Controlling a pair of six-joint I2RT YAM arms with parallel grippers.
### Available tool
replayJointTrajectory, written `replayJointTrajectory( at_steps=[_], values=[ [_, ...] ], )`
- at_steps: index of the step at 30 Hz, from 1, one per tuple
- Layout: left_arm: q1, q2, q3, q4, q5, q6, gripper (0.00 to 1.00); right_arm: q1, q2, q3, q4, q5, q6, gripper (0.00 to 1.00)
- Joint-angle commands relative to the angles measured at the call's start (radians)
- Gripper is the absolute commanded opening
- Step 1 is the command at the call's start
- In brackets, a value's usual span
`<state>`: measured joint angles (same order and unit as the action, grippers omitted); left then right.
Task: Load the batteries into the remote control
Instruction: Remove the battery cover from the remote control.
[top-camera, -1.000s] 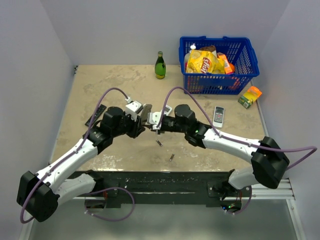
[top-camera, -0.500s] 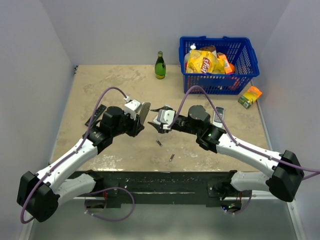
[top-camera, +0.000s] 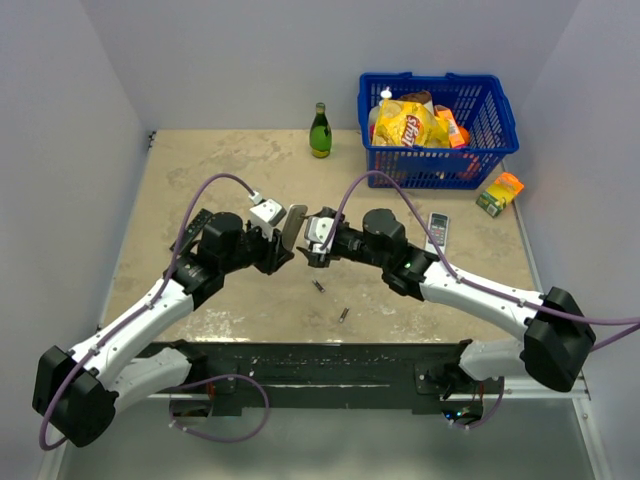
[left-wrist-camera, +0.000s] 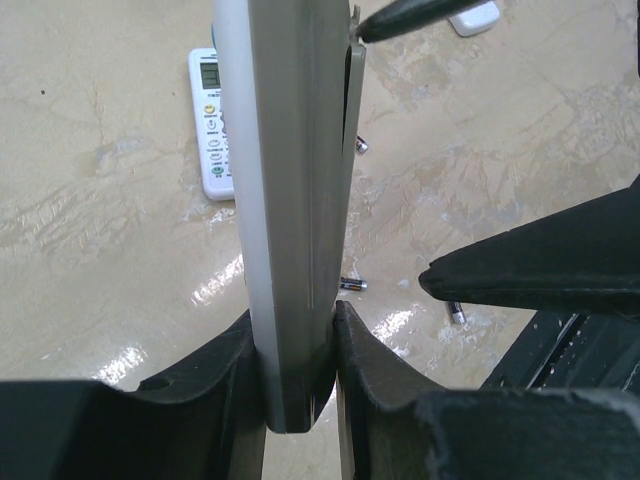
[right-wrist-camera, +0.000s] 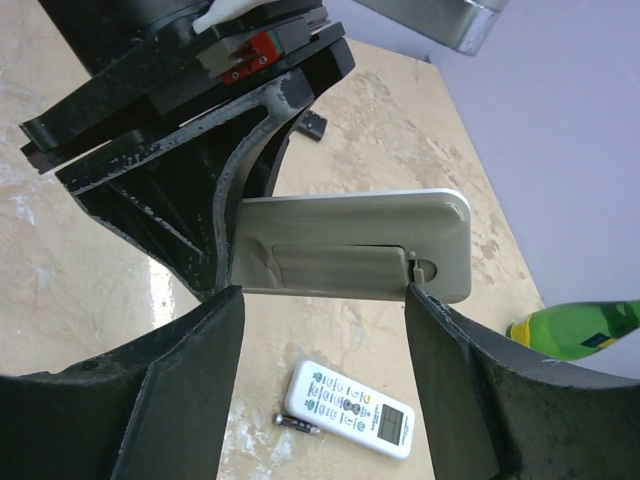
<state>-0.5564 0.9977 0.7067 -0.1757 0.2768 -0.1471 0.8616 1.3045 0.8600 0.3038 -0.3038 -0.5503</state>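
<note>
The slightly open battery cover (right-wrist-camera: 340, 271) is between the open fingers of my right gripper. My right gripper should move over to the latch end (right-wrist-camera: 415, 269), pinch it and pull the cover off.
The remote control (top-camera: 294, 225) is held edge-on above the table, my left gripper (top-camera: 282, 246) shut on its lower end (left-wrist-camera: 292, 340). In the right wrist view its grey back (right-wrist-camera: 350, 245) and slightly open battery cover face the camera. My right gripper (right-wrist-camera: 322, 292) is open, its fingertips (right-wrist-camera: 232, 300) standing at either end of that cover, the right one near the latch. Two batteries (top-camera: 318, 286) (top-camera: 343, 315) lie on the table below the grippers; they also show in the left wrist view as battery (left-wrist-camera: 352, 285) and battery (left-wrist-camera: 457, 312).
A white remote (right-wrist-camera: 350, 408) with a battery (right-wrist-camera: 297, 424) beside it lies under the grippers. Another white remote (top-camera: 437, 232) lies to the right. A black strip (top-camera: 190, 230) lies at the left. A green bottle (top-camera: 320, 131), a blue basket (top-camera: 495, 150) and an orange box (top-camera: 500, 193) stand at the back.
My right gripper opened wider, drew back to the right, then came back left up to the remote control. The left gripper kept its hold and hardly moved.
</note>
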Motion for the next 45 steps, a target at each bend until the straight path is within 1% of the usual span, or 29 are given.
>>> replayJointTrajectory(
  at_steps=[1,10,23,32,35,36,38,39,42,43,45],
  values=[
    [0.006,-0.021,0.027,0.058,0.032,-0.003,0.0,-0.003,-0.011,0.05,0.06,0.04,-0.007,0.68],
    [0.007,-0.016,0.028,0.051,0.038,-0.003,0.0,-0.003,-0.016,0.04,0.092,0.052,0.001,0.69],
    [0.007,-0.013,0.028,0.053,0.048,-0.002,0.0,-0.003,0.007,0.06,0.064,-0.035,-0.016,0.6],
    [0.007,-0.016,0.028,0.054,0.059,0.001,0.0,-0.003,0.018,0.073,0.034,-0.035,-0.023,0.59],
    [0.006,-0.022,0.028,0.054,0.045,0.0,0.0,-0.003,0.018,0.077,0.015,-0.035,-0.026,0.54],
    [0.006,-0.024,0.028,0.053,0.039,-0.002,0.0,-0.004,0.016,0.077,0.009,-0.035,-0.026,0.49],
    [0.006,-0.025,0.028,0.053,0.032,-0.005,0.0,-0.003,0.016,0.076,0.0,-0.038,-0.026,0.43],
    [0.007,-0.027,0.027,0.053,0.018,-0.006,0.0,-0.003,0.015,0.073,-0.003,-0.038,-0.026,0.38],
    [0.006,-0.022,0.03,0.045,-0.011,-0.012,0.0,-0.003,0.007,0.067,-0.008,-0.044,-0.023,0.27],
    [0.007,-0.019,0.03,0.044,-0.017,-0.012,0.0,-0.003,0.007,0.063,-0.009,-0.044,-0.023,0.21],
    [0.007,-0.019,0.031,0.038,-0.027,-0.014,0.0,-0.003,0.001,0.063,-0.023,-0.047,-0.023,0.17]
  ],
)
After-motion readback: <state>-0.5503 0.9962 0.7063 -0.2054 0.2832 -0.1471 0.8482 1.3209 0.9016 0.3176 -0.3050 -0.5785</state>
